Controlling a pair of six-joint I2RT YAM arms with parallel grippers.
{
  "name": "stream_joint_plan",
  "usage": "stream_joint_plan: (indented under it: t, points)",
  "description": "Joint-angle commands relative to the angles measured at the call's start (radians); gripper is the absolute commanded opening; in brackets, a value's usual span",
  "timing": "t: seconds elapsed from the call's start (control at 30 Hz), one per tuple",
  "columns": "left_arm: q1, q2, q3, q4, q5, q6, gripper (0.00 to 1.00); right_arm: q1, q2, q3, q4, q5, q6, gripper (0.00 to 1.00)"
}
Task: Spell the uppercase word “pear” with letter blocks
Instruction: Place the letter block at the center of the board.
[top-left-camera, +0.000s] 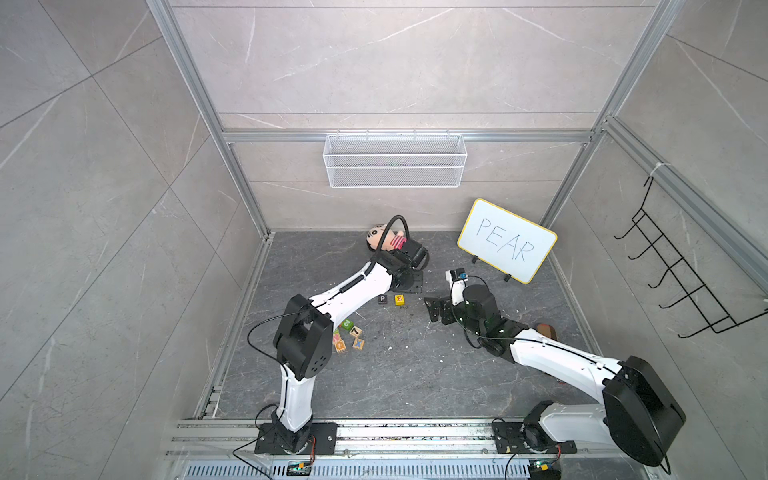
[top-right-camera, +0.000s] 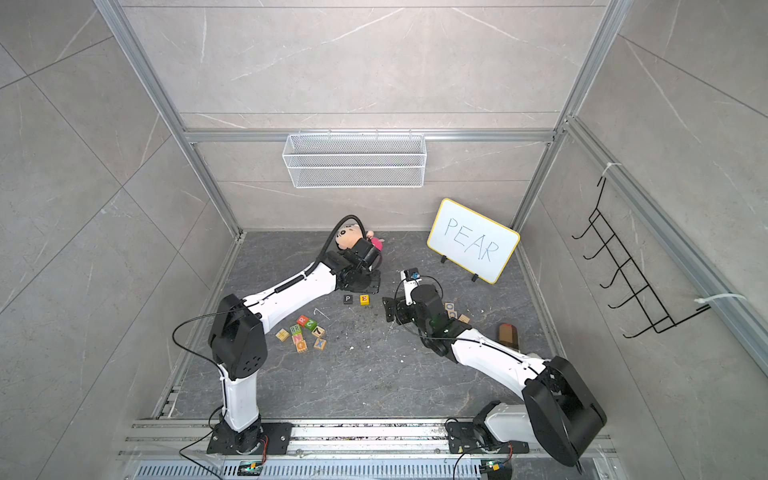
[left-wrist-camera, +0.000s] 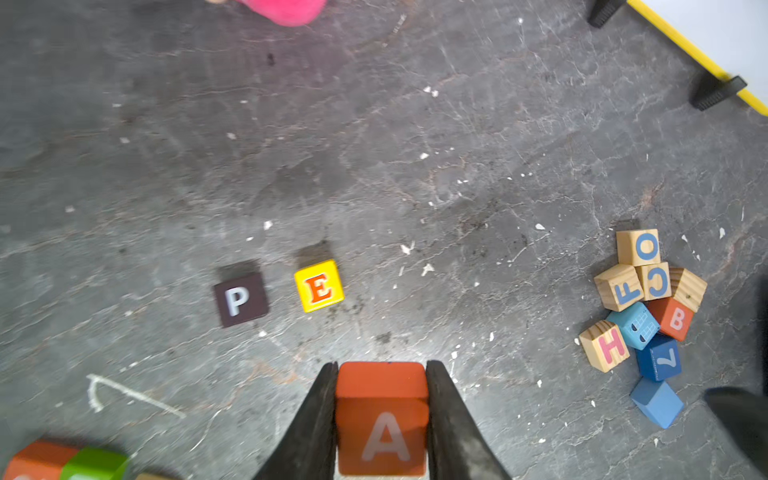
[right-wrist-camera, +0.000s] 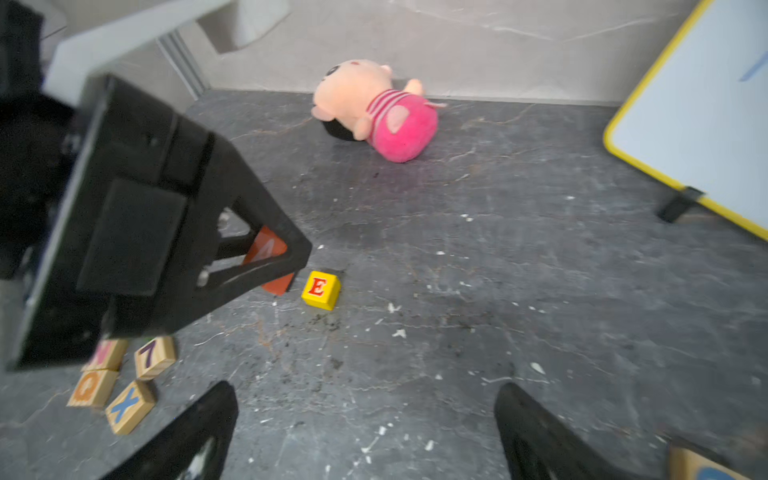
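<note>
My left gripper should keep lowering the orange A block (left-wrist-camera: 384, 436) into the open spot (top-left-camera: 415, 300) beside the E block until it rests, as it reads upright like the E block.
My left gripper (left-wrist-camera: 380, 365) is shut on the orange A block (left-wrist-camera: 381, 415), both fingers pressed flat against its sides. It holds the block well above the floor, close beside the yellow E block (left-wrist-camera: 319, 286). The black P block (left-wrist-camera: 240, 300) lies on the floor on the E's other side, a small gap between them; both show in a top view (top-left-camera: 382, 299) (top-left-camera: 399, 299). The red-orange R block (top-right-camera: 302, 320) lies in the pile by the left arm. My right gripper (right-wrist-camera: 365, 392) hangs open over bare floor, right of the E block (right-wrist-camera: 320, 289).
A whiteboard (top-left-camera: 507, 241) reading PEAR stands at the back right. A pink plush toy (right-wrist-camera: 374, 112) lies by the back wall. Plain-wood and blue cubes (left-wrist-camera: 648, 307) are heaped under the right arm, more wooden cubes (top-right-camera: 307, 336) by the left arm. A wire basket (top-left-camera: 395, 160) hangs on the wall.
</note>
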Motion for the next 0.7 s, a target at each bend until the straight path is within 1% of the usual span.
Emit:
stream_joint_plan:
  t: [0.0,0.17,0.27,0.43,0.67]
  points:
    - [-0.004,0.053,0.079,0.007,0.028,-0.009,0.25,-0.013,-0.05,-0.018,-0.03,0.039,-0.009,0.99]
    - [-0.004,0.158,0.188,-0.017,0.033,-0.013,0.25,-0.037,-0.031,0.021,-0.116,0.02,0.011,0.99]
    - [-0.005,0.211,0.246,-0.037,0.04,-0.025,0.25,-0.052,-0.043,0.029,-0.14,-0.024,0.031,0.99]
    - [-0.004,0.27,0.283,-0.047,0.026,-0.053,0.25,-0.061,-0.062,0.023,-0.157,-0.039,0.061,0.99]
    - [0.005,0.32,0.298,-0.056,0.019,-0.079,0.24,-0.076,-0.016,0.031,-0.152,-0.059,0.082,0.99]
